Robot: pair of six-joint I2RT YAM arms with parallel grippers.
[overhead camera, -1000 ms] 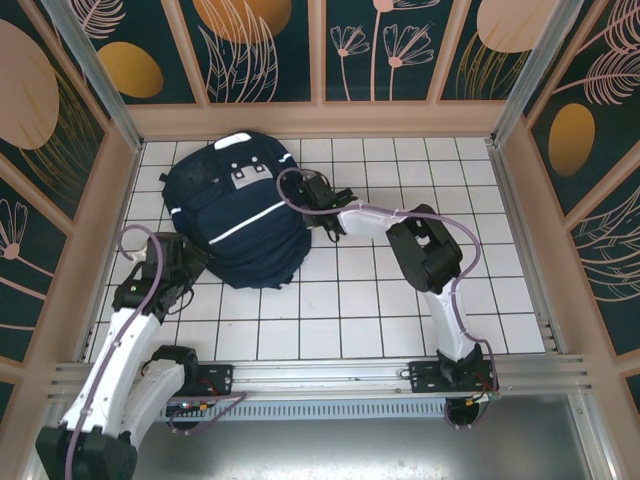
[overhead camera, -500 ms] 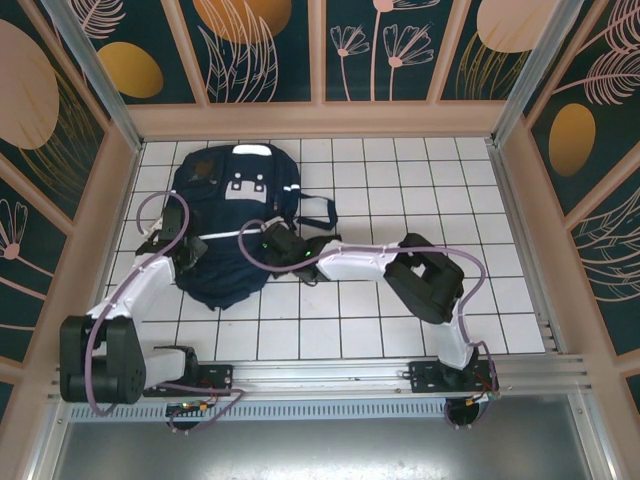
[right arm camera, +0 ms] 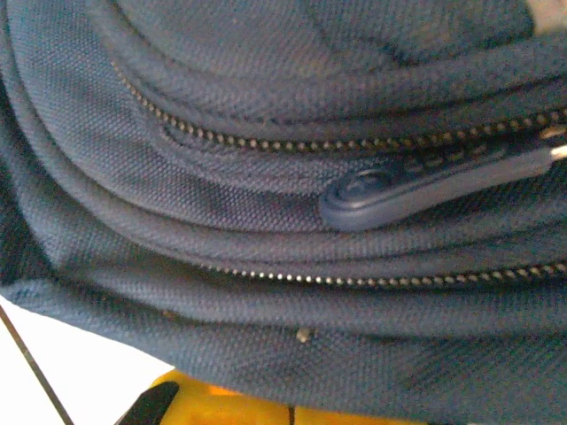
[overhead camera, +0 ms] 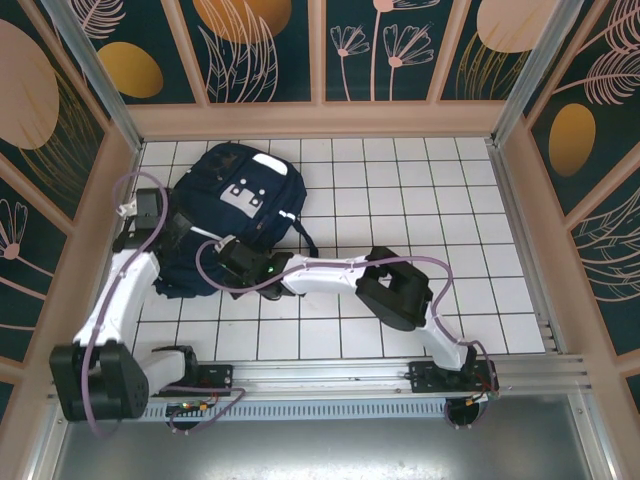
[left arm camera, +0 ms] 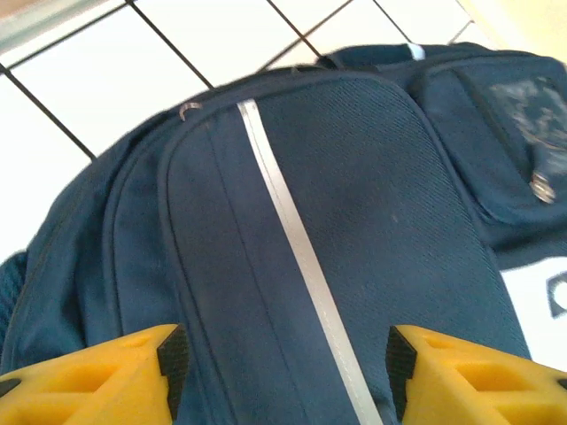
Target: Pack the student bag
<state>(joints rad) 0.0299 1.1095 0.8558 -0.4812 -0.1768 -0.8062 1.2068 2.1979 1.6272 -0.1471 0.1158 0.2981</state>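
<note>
I expect the whole of the student bag [overhead camera: 235, 200] to turn and slide with its strap dragging behind when I pull it, because the bag lies crooked on smooth open tiles [overhead camera: 347, 203].
The student bag [overhead camera: 240, 200], navy with white stripes and a grey buckle patch, lies at the back left of the white tiled floor. My left gripper [overhead camera: 172, 238] hovers at its left side. In the left wrist view this gripper [left arm camera: 283, 363] is open, its yellow fingers [left arm camera: 115, 372] standing wide on either side of the bag [left arm camera: 354, 221] and its white stripe [left arm camera: 292, 239], with nothing pinched. My right gripper [overhead camera: 226, 260] reaches to the bag's near edge. In the right wrist view this gripper [right arm camera: 291, 409] is shut, its tips hidden under the bag's fabric [right arm camera: 266, 106] below a zipper pull [right arm camera: 425, 186].
A dark strap [overhead camera: 305, 235] trails from the bag's right side onto the tiles. Wooden walls [overhead camera: 320, 120] ring the floor, and a metal rail [overhead camera: 320, 375] runs along the near edge. Open tiles [overhead camera: 430, 190] lie right of the bag.
The bag has shifted left and turned. My right gripper went from the bag's right side round to its near edge. My left arm shifted slightly toward the back, staying at the bag's left side.
</note>
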